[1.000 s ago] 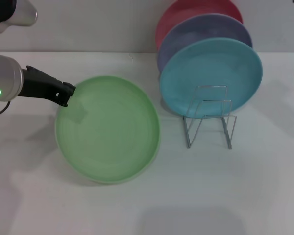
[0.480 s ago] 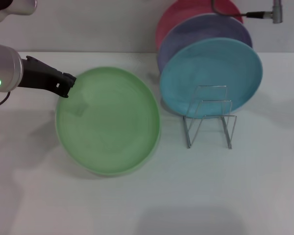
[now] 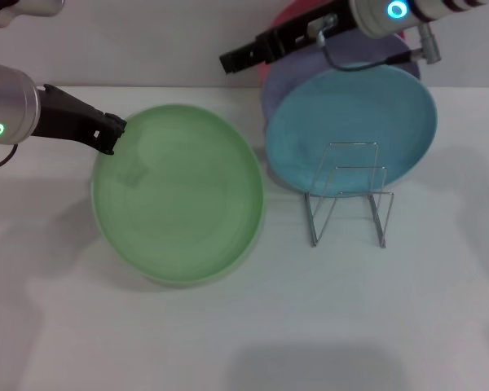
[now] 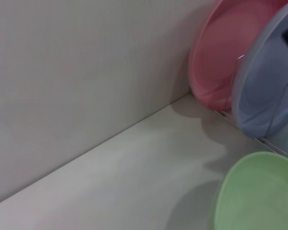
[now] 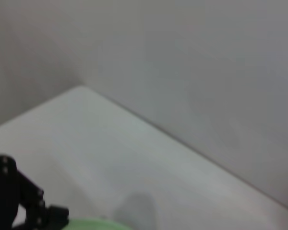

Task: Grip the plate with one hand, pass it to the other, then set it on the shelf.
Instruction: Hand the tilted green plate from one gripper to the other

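My left gripper leaves the light green plate's far rim (image 3: 222, 120) by the shelf free, so my right gripper should keep lowering until its fingers straddle that rim.
The light green plate (image 3: 178, 195) is held just above the white table, casting a shadow under its near rim. My left gripper (image 3: 110, 138), on the silver-grey wrist with the green ring, is shut on the plate's far-left rim. My right gripper (image 3: 226, 61), on the arm with the cyan ring, reaches in from the upper right, high above the plate's far edge and apart from it. The wire shelf (image 3: 346, 199) stands to the right of the plate. The left wrist view shows the plate (image 4: 259, 196); the right wrist view shows the left gripper (image 5: 19, 203) close by, at the lower left.
A turquoise plate (image 3: 350, 126), a lavender plate (image 3: 279, 94) and a pink plate (image 3: 284, 20) stand upright in the rear slots of the rack, against the back wall. The right arm crosses in front of the lavender and pink plates.
The right arm has come in from the upper right and swung left over the standing plates towards the green plate. The left gripper has kept hold of the plate, which shifted slightly.
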`<state>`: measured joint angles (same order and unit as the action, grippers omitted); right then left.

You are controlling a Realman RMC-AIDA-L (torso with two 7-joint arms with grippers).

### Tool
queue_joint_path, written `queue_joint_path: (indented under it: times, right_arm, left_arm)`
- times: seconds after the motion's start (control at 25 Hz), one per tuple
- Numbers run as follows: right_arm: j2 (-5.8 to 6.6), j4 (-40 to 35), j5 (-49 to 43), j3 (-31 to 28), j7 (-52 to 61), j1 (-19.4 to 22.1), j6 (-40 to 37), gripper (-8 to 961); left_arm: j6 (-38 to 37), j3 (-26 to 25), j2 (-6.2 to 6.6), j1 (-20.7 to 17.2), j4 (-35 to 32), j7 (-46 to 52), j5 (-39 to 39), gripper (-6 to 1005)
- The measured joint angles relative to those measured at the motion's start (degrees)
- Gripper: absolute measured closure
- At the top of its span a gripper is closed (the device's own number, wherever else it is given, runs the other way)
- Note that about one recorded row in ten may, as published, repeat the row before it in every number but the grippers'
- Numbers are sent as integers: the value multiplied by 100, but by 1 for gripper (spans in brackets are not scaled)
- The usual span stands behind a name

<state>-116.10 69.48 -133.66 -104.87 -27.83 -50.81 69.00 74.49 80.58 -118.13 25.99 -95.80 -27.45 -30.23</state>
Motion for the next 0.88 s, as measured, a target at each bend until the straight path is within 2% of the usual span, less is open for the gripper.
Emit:
queue_joint_path:
  times: [0.16, 0.88]
  right_arm:
    - [-30, -444, -53, 68, -237, -256, 61, 135]
    - [-117, -1132, -270, 458, -461, -544, -381, 136]
  left_arm:
    - [4, 0, 0, 22, 0, 3, 0, 984]
    - [4, -56, 0, 104, 6, 3, -2, 983]
